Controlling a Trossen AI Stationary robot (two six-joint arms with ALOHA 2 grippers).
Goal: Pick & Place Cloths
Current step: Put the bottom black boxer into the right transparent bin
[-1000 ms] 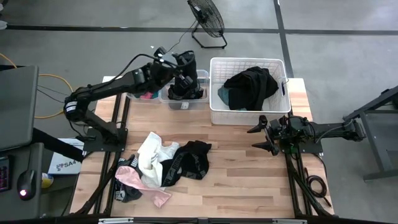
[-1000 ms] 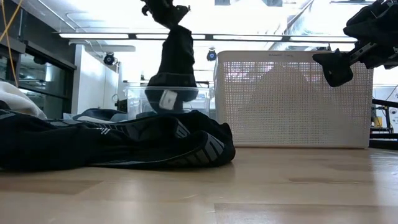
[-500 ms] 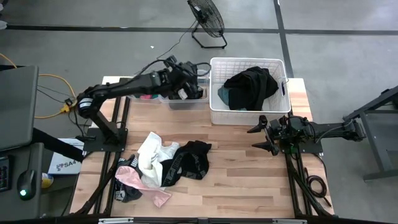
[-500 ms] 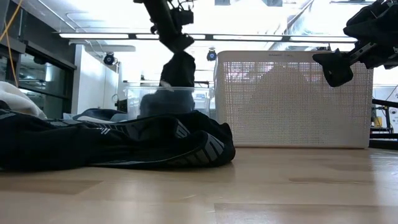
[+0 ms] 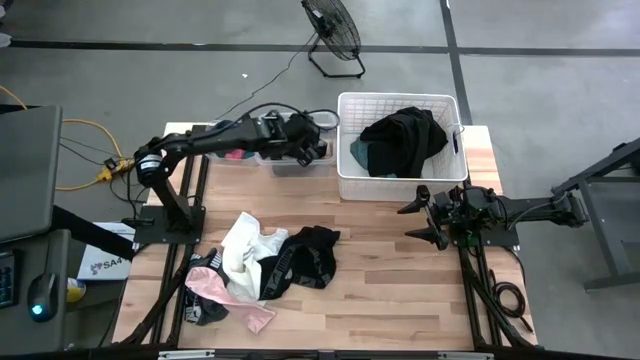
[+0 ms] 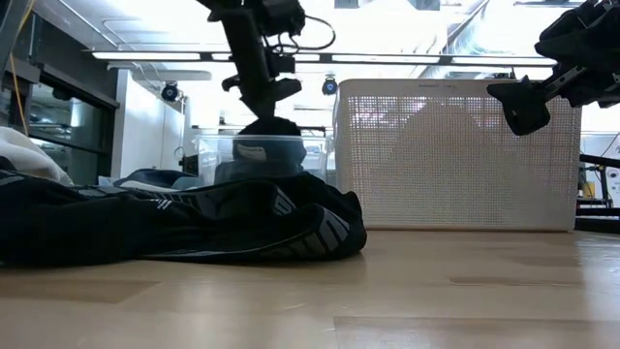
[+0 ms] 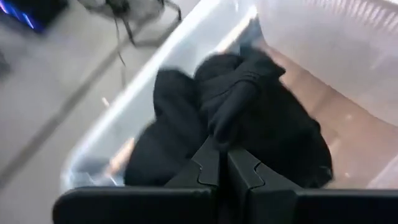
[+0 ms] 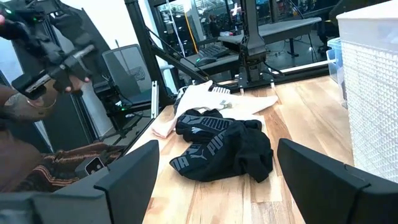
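Observation:
My left gripper should go on letting down the black cloth (image 7: 258, 102) onto the bin's bottom (image 7: 339, 106) before it lets go, because the cloth hangs bunched up between the clear plastic bin's sides.
A black cloth (image 7: 267, 124) lies bunched in a clear plastic bin (image 5: 296, 165) at the table's far edge, and my left gripper (image 5: 306, 148) is shut on it just above the bin's rim. More cloths, black, white and pink, lie heaped (image 5: 262, 265) on the wooden table's near left. Black and teal cloths (image 5: 402, 140) fill the white slatted basket (image 5: 345, 180). My right gripper (image 5: 425, 215) hangs open and empty at the table's right, level above the wood. My left gripper pinches a raised fold of the black cloth (image 7: 229, 127) between its two shut fingers (image 7: 208, 165). It slants down into the bin from the table's left. The rest of the cloth is slack and rests bunched on the bin's floor.
A second clear bin (image 5: 232, 152) with pink and teal cloth stands left of the first. The white basket (image 6: 455, 155) stands right beside the bin. A floor fan (image 5: 333, 30) stands beyond the table. A person's arm (image 8: 28, 106) shows at the room's edge.
My left gripper has come down toward the clear bin and tipped forward, staying shut. The black cloth, which hung long below the fingers with only its lower end in the bin, has sunk and bunched up inside it.

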